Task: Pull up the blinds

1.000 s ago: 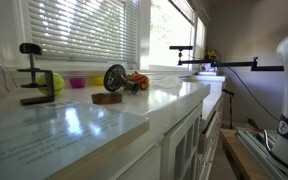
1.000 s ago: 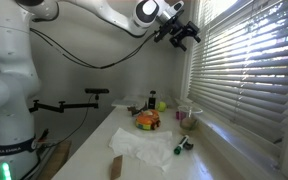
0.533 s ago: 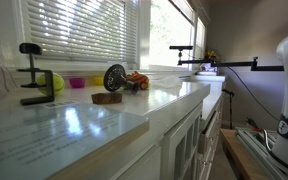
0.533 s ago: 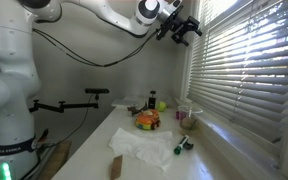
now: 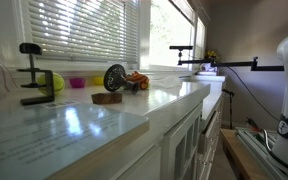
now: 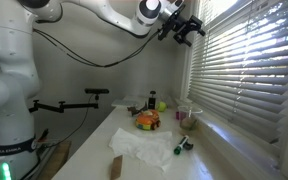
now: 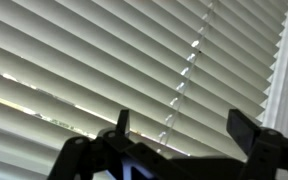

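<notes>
The cord (image 7: 187, 72) runs at a slant down the blinds (image 6: 224, 60), beyond my gripper's open fingers. Next, I need to move back and turn my gripper square to the blinds before I pull the blinds up.
The white slatted blinds (image 6: 246, 60) hang lowered over the window; they also show in an exterior view (image 5: 84, 35) and fill the wrist view (image 7: 94, 60). A thin beaded cord (image 7: 184, 75) hangs in front of the slats. My gripper (image 6: 187, 26) is up high, close to the blinds' upper left edge. In the wrist view my gripper (image 7: 184, 128) is open, its two dark fingers spread apart with the cord between them, and nothing is held.
A white counter (image 6: 144, 150) below holds a crumpled white cloth (image 6: 142, 147), a toy car (image 6: 147, 120), cups and small items. In an exterior view a black clamp (image 5: 34, 75), a yellow ball (image 5: 54, 82) and a round tool (image 5: 114, 78) sit on the counter.
My gripper has moved slightly up and toward the blinds over the last second. Nothing else has moved.
</notes>
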Action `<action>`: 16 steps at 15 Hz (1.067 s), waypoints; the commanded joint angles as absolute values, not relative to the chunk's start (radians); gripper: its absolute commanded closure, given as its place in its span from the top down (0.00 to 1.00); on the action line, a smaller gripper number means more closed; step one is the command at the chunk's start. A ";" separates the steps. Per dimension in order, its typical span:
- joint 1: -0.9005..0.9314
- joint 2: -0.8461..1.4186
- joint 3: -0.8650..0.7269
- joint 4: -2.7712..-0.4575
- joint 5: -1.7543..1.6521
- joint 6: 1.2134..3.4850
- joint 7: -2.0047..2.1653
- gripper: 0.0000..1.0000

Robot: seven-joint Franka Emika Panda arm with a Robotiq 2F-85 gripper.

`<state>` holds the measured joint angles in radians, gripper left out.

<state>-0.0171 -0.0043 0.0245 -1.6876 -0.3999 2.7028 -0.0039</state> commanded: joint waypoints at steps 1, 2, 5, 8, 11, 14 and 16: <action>-0.041 0.015 -0.004 -1.652 -0.401 2.741 0.020 1.00; -0.042 0.017 -0.008 -1.635 -0.394 2.745 0.021 1.00; -0.014 0.019 0.016 -1.616 -0.377 2.778 0.068 1.00; 0.027 0.036 0.063 -1.578 -0.372 2.807 0.112 1.00; 0.064 0.063 0.105 -1.528 -0.387 2.812 0.136 1.00; 0.077 0.107 0.113 -1.453 -0.423 2.822 0.133 1.00; 0.079 0.140 0.114 -1.390 -0.421 2.822 0.105 1.00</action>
<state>0.0767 0.0639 0.1151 -1.5166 -0.3991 2.8053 0.1211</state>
